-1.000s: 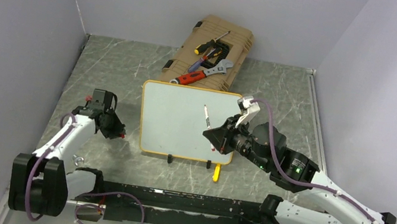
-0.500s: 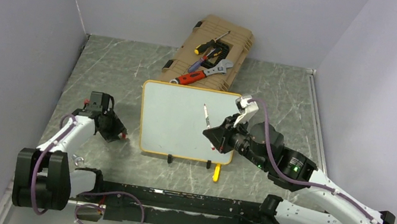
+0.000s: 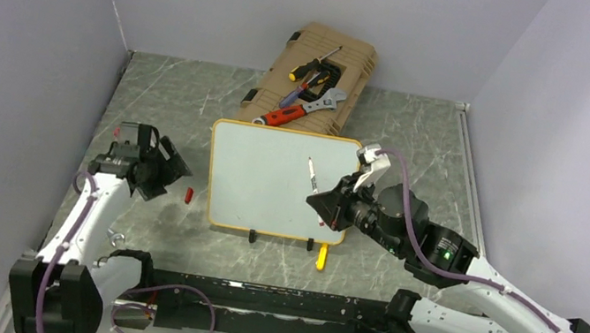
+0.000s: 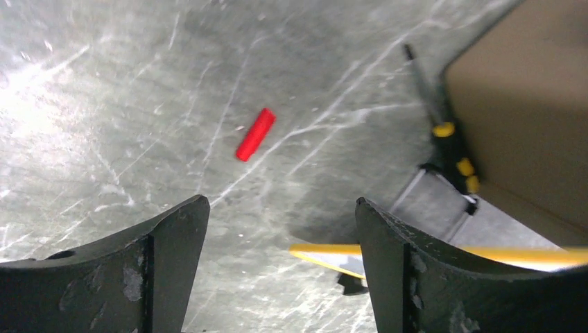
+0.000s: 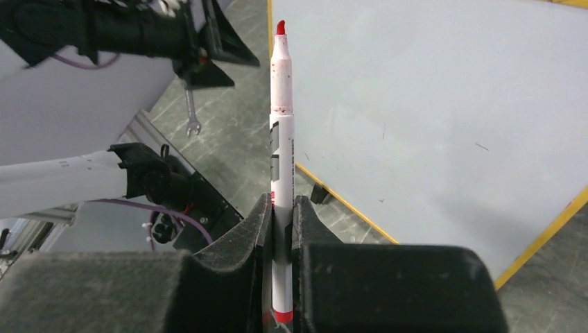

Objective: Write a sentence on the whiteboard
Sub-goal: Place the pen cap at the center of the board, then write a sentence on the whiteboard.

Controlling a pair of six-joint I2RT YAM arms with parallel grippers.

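The whiteboard leans on its thin stand (image 4: 409,188) and its edge is free, so the robot's left gripper should clamp the yellow frame (image 3: 212,150) before the right gripper writes.
The whiteboard (image 3: 267,180) stands propped at a slant mid-table, its yellow frame all round, and its face (image 5: 430,104) is blank: no sentence shows on it. My right gripper (image 3: 325,210) hovers over the board's right part, shut on a white marker (image 3: 310,175). In the right wrist view the marker (image 5: 281,118) stands up between the jaws of this gripper (image 5: 281,205), red tip bare. My left gripper (image 3: 168,171) is open to the left of the board, holding nothing. A red cap (image 3: 187,195) lies on the table between it and the board, ahead of the gripper (image 4: 281,208) in the left wrist view (image 4: 255,134).
A tan tool case (image 3: 310,79) with screwdrivers and a wrench on its lid sits behind the board. A small yellow piece (image 3: 322,257) lies by the board's near edge. A small spanner (image 5: 193,114) lies near the left arm's base. Walls close in on three sides.
My left gripper has opened and pulled back to the left, and the red cap now lies on the table. My right gripper with the marker has shifted slightly right.
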